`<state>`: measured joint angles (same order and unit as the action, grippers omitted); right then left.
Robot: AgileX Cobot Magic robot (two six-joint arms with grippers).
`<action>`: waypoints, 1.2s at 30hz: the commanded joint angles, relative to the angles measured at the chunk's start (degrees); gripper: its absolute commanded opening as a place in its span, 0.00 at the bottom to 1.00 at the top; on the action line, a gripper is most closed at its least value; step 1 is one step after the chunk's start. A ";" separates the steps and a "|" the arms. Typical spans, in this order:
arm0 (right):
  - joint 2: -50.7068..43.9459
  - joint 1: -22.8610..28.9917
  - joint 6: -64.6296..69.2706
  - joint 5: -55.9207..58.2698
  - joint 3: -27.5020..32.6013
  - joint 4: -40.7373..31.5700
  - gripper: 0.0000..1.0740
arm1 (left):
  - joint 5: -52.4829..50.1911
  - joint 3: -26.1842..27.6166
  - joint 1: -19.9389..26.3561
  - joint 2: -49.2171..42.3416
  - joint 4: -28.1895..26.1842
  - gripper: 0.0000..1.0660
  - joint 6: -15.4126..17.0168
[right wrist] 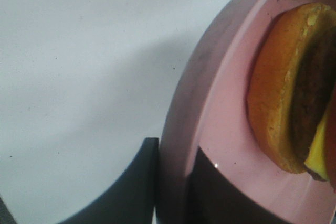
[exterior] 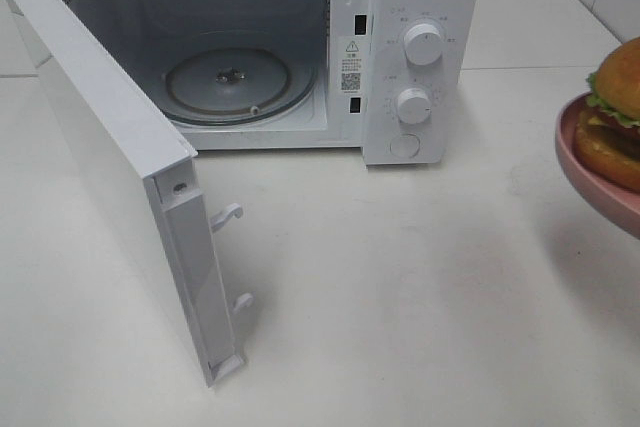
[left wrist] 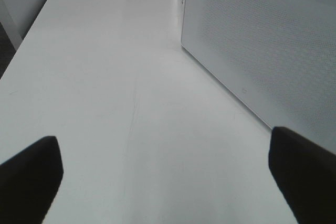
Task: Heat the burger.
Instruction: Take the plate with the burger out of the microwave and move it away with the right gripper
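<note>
I should put the plate down flat on the white table (exterior: 612,297) before I open my right gripper, because the pink plate (exterior: 592,183) slants under the burger in my right gripper.
The burger (exterior: 618,112), with golden bun, green lettuce, yellow cheese and dark patty, sits on a shallow pink plate (exterior: 590,175) held above the table at the far right edge of the exterior high view. In the right wrist view my right gripper (right wrist: 171,157) is shut on the plate's rim (right wrist: 184,103), one finger under it and one on top, with the burger (right wrist: 283,103) beside it. The white microwave (exterior: 420,47) stands at the back with its door (exterior: 120,167) swung open to the left and its glass turntable (exterior: 238,82) bare. My left gripper (left wrist: 165,182) is open and empty over the table.
The microwave has two knobs (exterior: 423,44) on its right panel. The open door juts forward on the left with two latch hooks (exterior: 228,215). In the left wrist view the door's perforated outer face (left wrist: 262,40) is beside the left gripper. The white table (exterior: 400,287) lies in front.
</note>
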<state>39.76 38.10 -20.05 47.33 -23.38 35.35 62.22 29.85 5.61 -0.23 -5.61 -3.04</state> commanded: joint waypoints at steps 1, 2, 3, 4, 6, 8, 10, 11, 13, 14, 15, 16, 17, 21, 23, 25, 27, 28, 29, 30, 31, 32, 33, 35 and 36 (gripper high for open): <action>-0.63 0.11 7.91 2.18 -0.46 6.53 0.02 | -0.74 -0.17 0.17 -0.40 -0.11 0.94 0.29; -0.63 0.11 7.91 2.18 -0.46 6.53 0.02 | -0.74 -0.17 0.17 -0.40 -0.11 0.94 0.29; -0.63 0.11 11.92 4.24 -0.46 8.02 0.02 | -0.74 -0.17 0.17 -0.40 -0.11 0.94 0.29; -0.63 0.11 15.30 6.30 -0.46 9.17 0.02 | -0.74 -0.17 0.17 -0.40 -0.11 0.94 0.29; -0.63 0.11 17.36 7.39 -0.46 9.80 0.02 | -0.74 -0.17 0.17 -0.40 -0.11 0.94 0.29; -0.63 0.11 21.37 9.57 -0.46 11.00 0.02 | -0.74 -0.17 0.17 -0.40 -0.11 0.94 0.29; -0.57 0.11 28.13 12.26 -0.46 13.01 0.02 | -0.74 -0.17 0.17 -0.40 -0.11 0.94 0.29; -0.57 0.11 28.13 12.26 -0.46 13.01 0.02 | -0.74 -0.17 0.17 -0.40 -0.11 0.94 0.29; -0.46 0.11 32.14 14.09 -0.46 14.15 0.02 | -0.74 -0.17 0.17 -0.40 -0.11 0.94 0.29; -0.17 0.11 34.26 15.07 -0.46 14.73 0.02 | -0.74 -0.17 0.17 -0.40 -0.11 0.94 0.29; 0.74 0.11 37.87 17.02 -0.46 15.64 0.03 | -0.74 -0.17 0.17 -0.40 -0.11 0.94 0.29; 0.74 0.11 37.87 17.02 -0.46 15.64 0.03 | -0.74 -0.17 0.17 -0.40 -0.11 0.94 0.29; 1.49 0.11 39.53 17.99 -0.46 16.10 0.03 | -0.74 -0.17 0.17 -0.40 -0.11 0.94 0.29; 5.96 0.11 44.06 19.48 -0.52 16.62 0.03 | -0.74 -0.17 0.17 -0.40 -0.11 0.94 0.29; 9.68 0.11 46.75 19.42 -0.52 17.02 0.03 | -0.74 -0.17 0.17 -0.40 -0.11 0.94 0.29; 11.97 0.11 49.62 19.31 -0.74 17.07 0.03 | -0.74 -0.17 0.17 -0.40 -0.11 0.94 0.29; 13.41 0.11 51.45 19.25 -1.03 17.19 0.03 | -0.74 -0.17 0.17 -0.40 -0.11 0.94 0.29; 16.21 0.11 54.95 19.31 -1.95 17.42 0.04 | -0.74 -0.17 0.17 -0.40 -0.11 0.94 0.29; 16.21 0.11 54.95 19.31 -1.95 17.42 0.04 | -0.74 -0.17 0.17 -0.40 -0.11 0.94 0.29; 18.96 0.11 58.56 19.48 -3.21 17.88 0.04 | -0.74 -0.17 0.17 -0.40 -0.11 0.94 0.29; 20.57 0.11 60.33 19.48 -3.78 17.88 0.04 | -0.74 -0.17 0.17 -0.40 -0.11 0.94 0.29; 20.57 0.11 60.33 19.48 -3.78 17.88 0.04 | -0.74 -0.17 0.17 -0.40 -0.11 0.94 0.29; 23.66 0.11 63.66 19.48 -4.47 17.88 0.04 | -0.74 -0.17 0.17 -0.40 -0.11 0.94 0.29; 27.27 0.11 67.15 19.42 -4.98 17.82 0.04 | -0.74 -0.17 0.17 -0.40 -0.11 0.94 0.29; 28.88 0.11 68.35 19.42 -5.33 17.65 0.04 | -0.74 -0.17 0.17 -0.40 -0.11 0.94 0.29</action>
<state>64.34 38.10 43.66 65.03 -27.62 48.93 62.22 29.85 5.61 -0.23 -5.61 -3.04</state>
